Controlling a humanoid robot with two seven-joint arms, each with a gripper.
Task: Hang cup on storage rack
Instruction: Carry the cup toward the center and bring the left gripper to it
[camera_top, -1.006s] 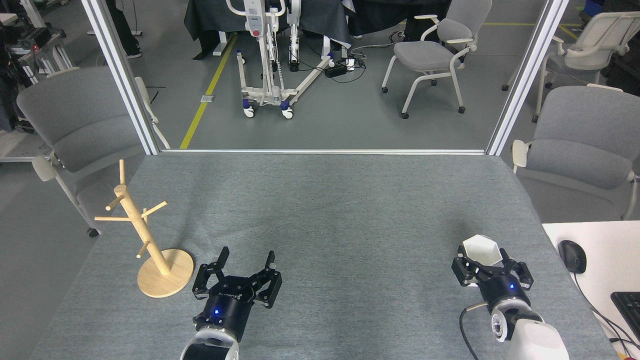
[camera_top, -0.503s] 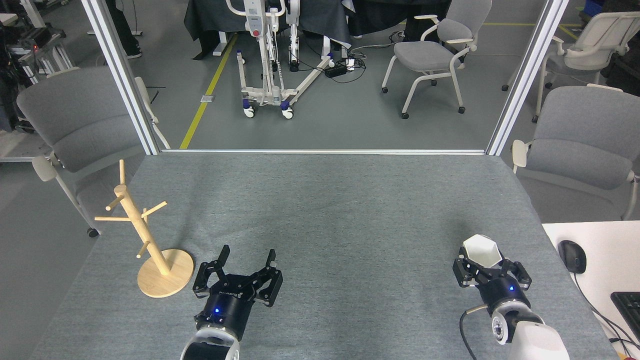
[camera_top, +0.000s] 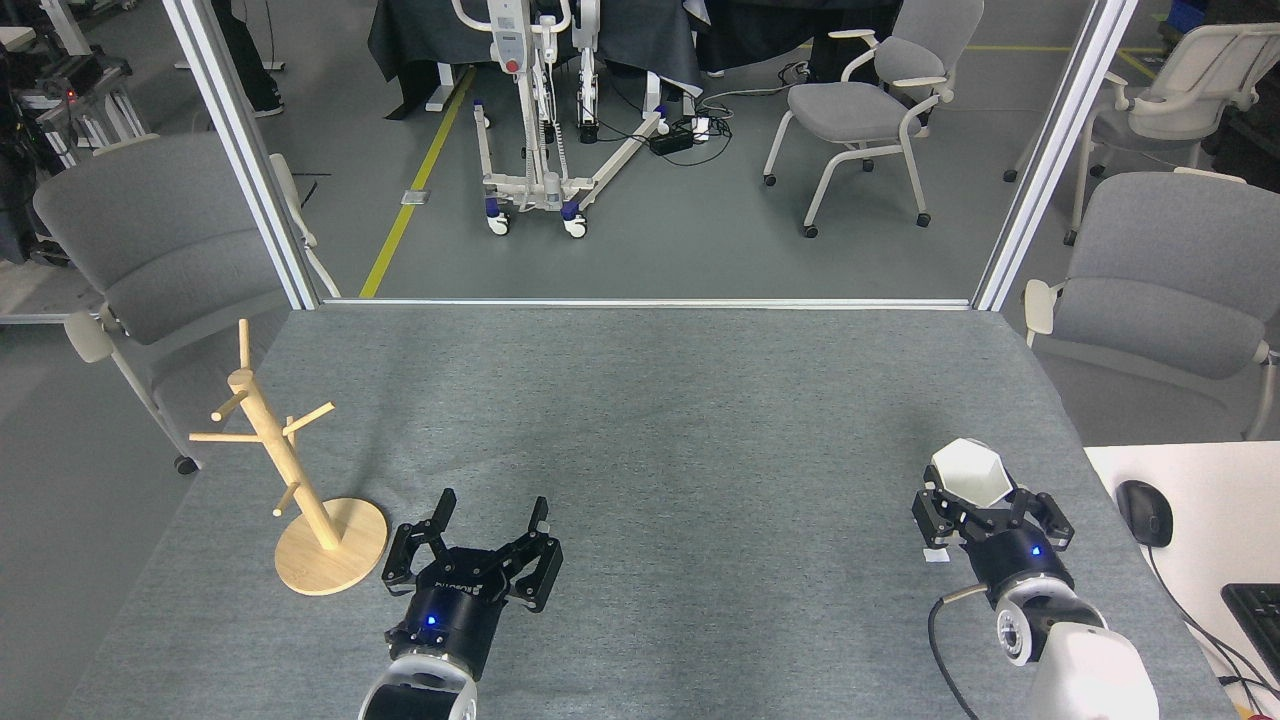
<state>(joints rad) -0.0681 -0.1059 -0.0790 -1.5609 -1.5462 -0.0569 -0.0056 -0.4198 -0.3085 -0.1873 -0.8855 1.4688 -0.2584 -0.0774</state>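
Observation:
The storage rack's tall post (camera_top: 278, 450) is held only at its round disc base (camera_top: 331, 548). The post will tilt a little and come back when I push the cup on.
The white faceted cup (camera_top: 968, 473) is held in my right gripper (camera_top: 975, 495) at the right of the grey table, rim tilted up and away from me. That gripper is shut on the cup's lower body. The wooden storage rack (camera_top: 290, 462) stands at the table's left side on its round disc base, its thin pegs bare. My left gripper (camera_top: 492, 512) is held well above the table near the front edge, just right of the rack's base, open with nothing between its fingers.
A small white scrap (camera_top: 936, 555) lies on the table mat (camera_top: 640, 430) beside my right gripper. A white side desk with a black mouse (camera_top: 1144, 512) and keyboard (camera_top: 1258, 610) adjoins at the right. Grey chairs (camera_top: 150, 260) flank the table; metal frame posts (camera_top: 245, 150) rise at its far corners.
My right gripper has lifted a little and shifted slightly right with the cup, uncovering a small white scrap on the mat. The left arm has barely moved.

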